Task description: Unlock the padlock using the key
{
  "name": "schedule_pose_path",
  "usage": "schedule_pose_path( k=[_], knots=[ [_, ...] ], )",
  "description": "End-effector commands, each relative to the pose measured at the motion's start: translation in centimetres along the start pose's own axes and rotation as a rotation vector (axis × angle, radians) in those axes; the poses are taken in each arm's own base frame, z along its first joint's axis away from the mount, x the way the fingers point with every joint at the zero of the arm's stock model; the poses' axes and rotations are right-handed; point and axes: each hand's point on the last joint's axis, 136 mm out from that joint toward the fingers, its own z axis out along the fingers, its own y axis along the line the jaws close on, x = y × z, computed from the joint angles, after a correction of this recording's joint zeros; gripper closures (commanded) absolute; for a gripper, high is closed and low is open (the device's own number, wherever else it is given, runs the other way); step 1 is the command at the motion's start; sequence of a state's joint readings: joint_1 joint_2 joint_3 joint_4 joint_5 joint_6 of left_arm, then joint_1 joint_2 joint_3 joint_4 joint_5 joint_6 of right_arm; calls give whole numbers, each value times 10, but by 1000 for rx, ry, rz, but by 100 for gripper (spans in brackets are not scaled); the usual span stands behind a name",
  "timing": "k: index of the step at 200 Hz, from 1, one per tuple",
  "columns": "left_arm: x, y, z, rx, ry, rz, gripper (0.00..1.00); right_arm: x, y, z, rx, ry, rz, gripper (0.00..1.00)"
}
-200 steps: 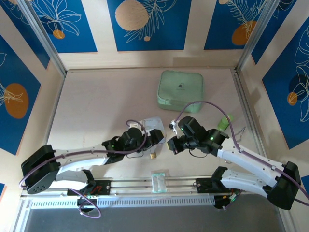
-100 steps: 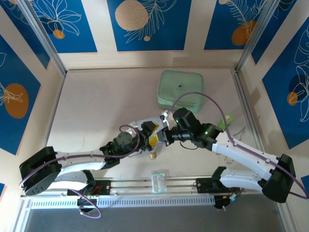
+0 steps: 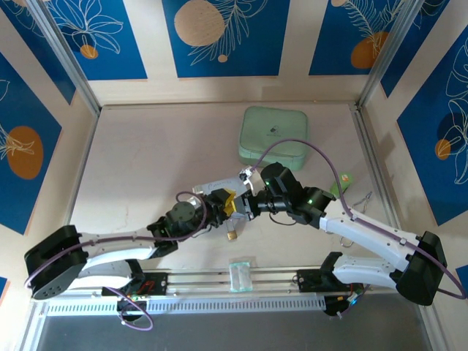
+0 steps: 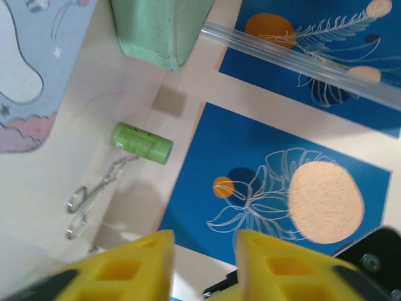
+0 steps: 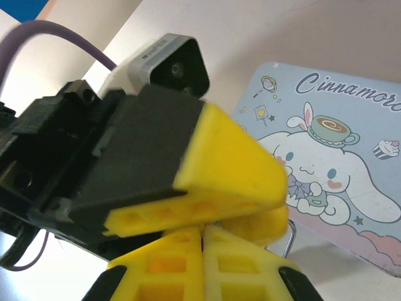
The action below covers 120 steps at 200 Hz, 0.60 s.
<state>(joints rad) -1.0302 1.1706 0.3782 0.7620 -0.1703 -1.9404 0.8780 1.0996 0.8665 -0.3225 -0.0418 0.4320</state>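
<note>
The key sits deep in my right gripper's seam point(image 5: 202, 237), so I should hold it with my left gripper while my right gripper takes it again by its ring.
The tiny brass padlock point(image 3: 231, 235) lies on the table in front of both grippers, free of them. My right gripper point(image 3: 247, 207) point(image 5: 203, 231) is shut, with a thin metal sliver, the key point(image 5: 203, 238), pinched in its seam. A thin silver wire loop point(image 5: 290, 238) sticks out beside it. My left gripper point(image 3: 229, 202) point(image 4: 203, 241) meets it tip to tip above the blue cartoon tin point(image 5: 326, 157). Its yellow fingers point(image 5: 219, 163) straddle the right fingertips. A gap shows between them in the left wrist view, with nothing in it.
A mint green pouch point(image 3: 273, 137) lies at the back. A small green cylinder point(image 4: 142, 143) and bent silver wire pieces point(image 4: 94, 194) sit near the right wall. A clear little box point(image 3: 240, 276) rests on the front rail.
The right gripper swung left and met the left gripper over the tin. The left arm pulled back to the left and its fingers drew closer together. The padlock stayed put.
</note>
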Motion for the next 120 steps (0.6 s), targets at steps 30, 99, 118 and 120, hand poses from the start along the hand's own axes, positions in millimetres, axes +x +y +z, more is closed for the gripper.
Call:
schedule_pose_path(
  k=[30,99,118,120],
  knots=[
    [-15,5,-10,-21,-62,16,92,0,4,-4,-19,-17,-1,100],
    [-23,-8,-5,-68,-85,217,100,-9,3,-13,-46,-49,97,52],
    [-32,-25,-6,-84,-115,358,100,-25,1,-25,-129,-133,241,13],
    [-33,-28,-5,-77,-118,371,100,-27,2,-27,-143,-145,253,10]
  ],
)
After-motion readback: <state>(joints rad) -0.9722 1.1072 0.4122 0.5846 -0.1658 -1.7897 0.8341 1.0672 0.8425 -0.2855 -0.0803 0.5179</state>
